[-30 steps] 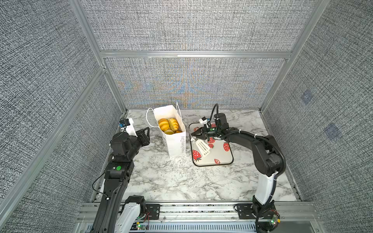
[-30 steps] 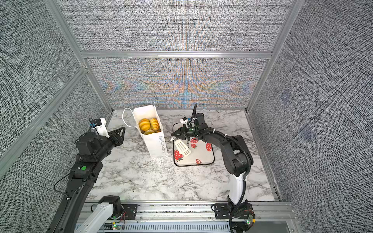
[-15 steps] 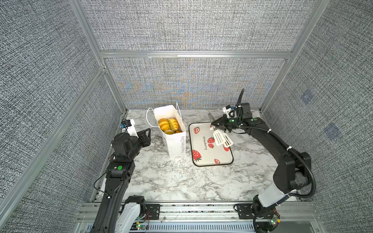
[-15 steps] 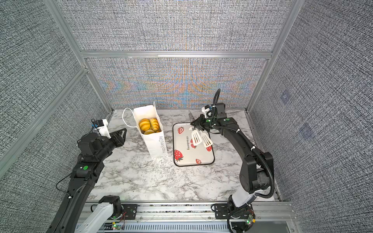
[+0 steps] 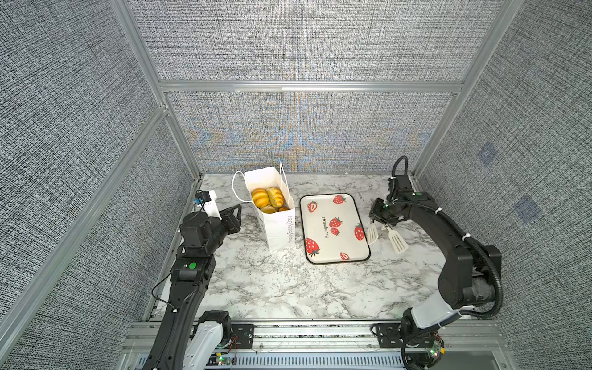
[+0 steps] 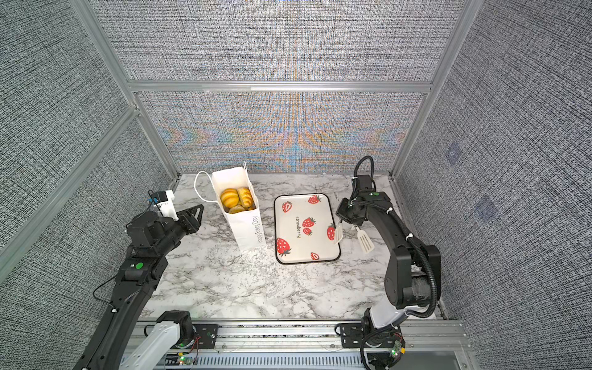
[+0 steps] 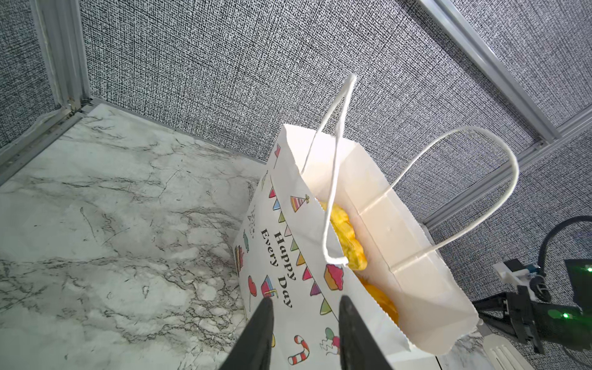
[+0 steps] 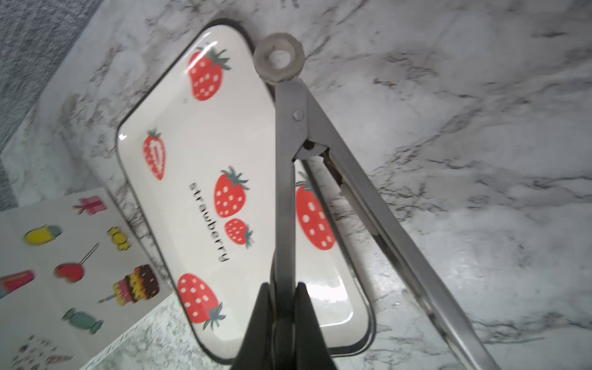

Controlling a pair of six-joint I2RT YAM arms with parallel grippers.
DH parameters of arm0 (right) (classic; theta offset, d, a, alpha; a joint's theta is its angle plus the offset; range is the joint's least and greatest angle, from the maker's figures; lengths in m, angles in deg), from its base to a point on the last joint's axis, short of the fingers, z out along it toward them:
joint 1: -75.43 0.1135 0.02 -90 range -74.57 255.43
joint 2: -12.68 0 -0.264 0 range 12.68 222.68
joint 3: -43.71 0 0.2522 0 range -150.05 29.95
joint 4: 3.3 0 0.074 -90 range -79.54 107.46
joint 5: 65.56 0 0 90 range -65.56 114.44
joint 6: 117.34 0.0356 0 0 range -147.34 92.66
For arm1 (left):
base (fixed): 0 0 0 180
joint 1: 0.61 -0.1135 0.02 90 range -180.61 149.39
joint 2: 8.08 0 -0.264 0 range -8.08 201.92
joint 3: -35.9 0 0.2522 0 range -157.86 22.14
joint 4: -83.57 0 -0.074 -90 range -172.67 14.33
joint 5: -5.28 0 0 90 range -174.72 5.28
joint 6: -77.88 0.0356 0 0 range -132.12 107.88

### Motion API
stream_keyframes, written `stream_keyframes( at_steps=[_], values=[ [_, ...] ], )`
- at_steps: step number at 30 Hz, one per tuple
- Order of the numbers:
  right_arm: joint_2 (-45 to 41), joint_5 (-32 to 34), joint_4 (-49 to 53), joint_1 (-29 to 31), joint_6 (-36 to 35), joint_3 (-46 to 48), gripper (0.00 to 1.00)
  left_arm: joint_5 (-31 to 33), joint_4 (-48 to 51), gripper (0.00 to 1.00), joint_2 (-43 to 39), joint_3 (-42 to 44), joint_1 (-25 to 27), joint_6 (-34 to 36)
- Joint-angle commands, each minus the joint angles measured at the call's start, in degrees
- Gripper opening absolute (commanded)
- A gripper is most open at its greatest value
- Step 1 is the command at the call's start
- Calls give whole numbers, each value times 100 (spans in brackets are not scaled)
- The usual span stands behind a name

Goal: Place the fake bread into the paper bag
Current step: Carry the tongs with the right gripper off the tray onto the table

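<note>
My right gripper is holding the tongs, with the fake bread inside the paper bag (image 5: 268, 198) and the tray empty. It should keep moving the tongs to the clear marble (image 5: 416, 236) and let go of them there.
The white paper bag (image 5: 278, 224) (image 6: 248, 224) stands upright at the back left of the marble table, its mouth open. Several pieces of golden fake bread (image 5: 267, 198) (image 6: 237, 197) lie inside it, and in the left wrist view the fake bread (image 7: 347, 237) shows through the bag's (image 7: 416, 256) mouth. My left gripper (image 5: 235, 213) (image 7: 304, 301) is open and holds nothing; it sits left of the bag, apart from it. To the right of the tray, my right gripper (image 5: 376, 219) (image 8: 283, 288) is shut on one arm of metal tongs (image 5: 398, 241) (image 8: 290, 134).
A cream tray (image 5: 323, 205) (image 8: 179, 153) printed with red strawberries lies right of the bag. The tongs' cream spatula ends hang over the tray's right rim and the table beside it. Grey fabric walls with metal posts close in the back and both sides.
My right arm has swung from over the tray's left part to the tray's right side, carrying the tongs. The left arm has drawn slightly nearer to the bag.
</note>
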Motion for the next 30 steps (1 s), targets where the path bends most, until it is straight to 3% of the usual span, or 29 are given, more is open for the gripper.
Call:
stream_keyframes(
  at_steps=[1,16,26,30],
  values=[
    [60,571,-152,-157,119,169,0,-53,-260,37,-4,19,-5,-6],
    [1321,1441,-649,-653,-297,-198,0,-78,-218,37,-38,125,-8,-32],
    [2235,1393,-821,-975,-175,-887,0,-12,-51,37,-64,31,-7,46],
    [2357,1214,-912,-985,-239,-757,0,56,-27,37,-65,122,1,82]
  ],
)
